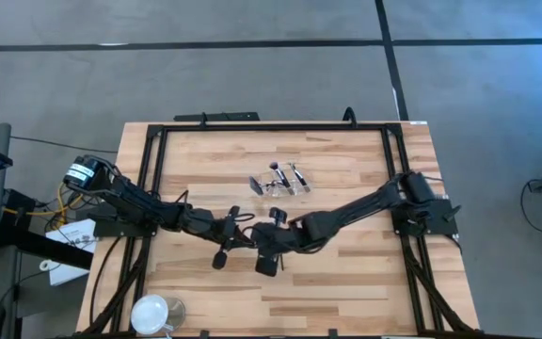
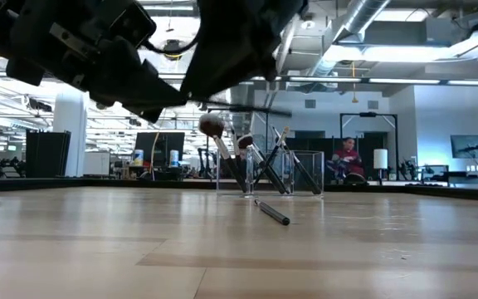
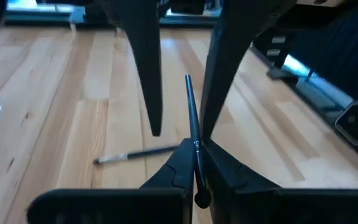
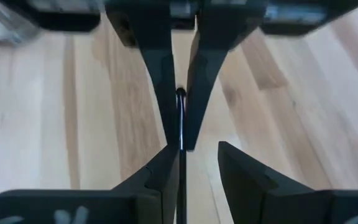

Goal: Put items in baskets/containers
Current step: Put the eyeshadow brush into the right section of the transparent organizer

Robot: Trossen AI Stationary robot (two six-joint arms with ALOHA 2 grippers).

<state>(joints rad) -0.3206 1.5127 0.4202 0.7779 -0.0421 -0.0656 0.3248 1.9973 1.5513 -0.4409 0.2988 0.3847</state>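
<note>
Next, my right gripper centers on the brush's free handle (image 4: 181, 183) and takes the brush over before carrying it to the tray, since my left gripper holds the brush near its bristles (image 3: 202, 198).
Both grippers meet above the table's middle. My left gripper (image 3: 196, 152) is shut on a slim dark makeup brush (image 3: 190, 106), which lies level in the air in the low view (image 2: 251, 107). My right gripper (image 4: 196, 148) faces it, open, with one finger on either side of the same brush (image 4: 181, 163). Another brush (image 2: 272, 212) lies flat on the wood near the grippers. Farther back, the clear tray (image 1: 282, 181) holds several brushes, which lean against its walls (image 2: 268, 170). My left gripper pinches the brush's shiny ferrule, by its head (image 3: 195, 148), between its two fingers, with the handle running out past them. The brush is lifted clear of the table and lies about level. My right gripper's one finger (image 4: 166, 168) lies right beside the handle; I cannot tell whether it touches.
A round white dish (image 1: 151, 312) stands at the table's near left corner. A black frame (image 1: 149, 169) runs along the left, right and far edges. Bare wood lies between the grippers and the tray. A person sits in the room beyond (image 2: 348, 158).
</note>
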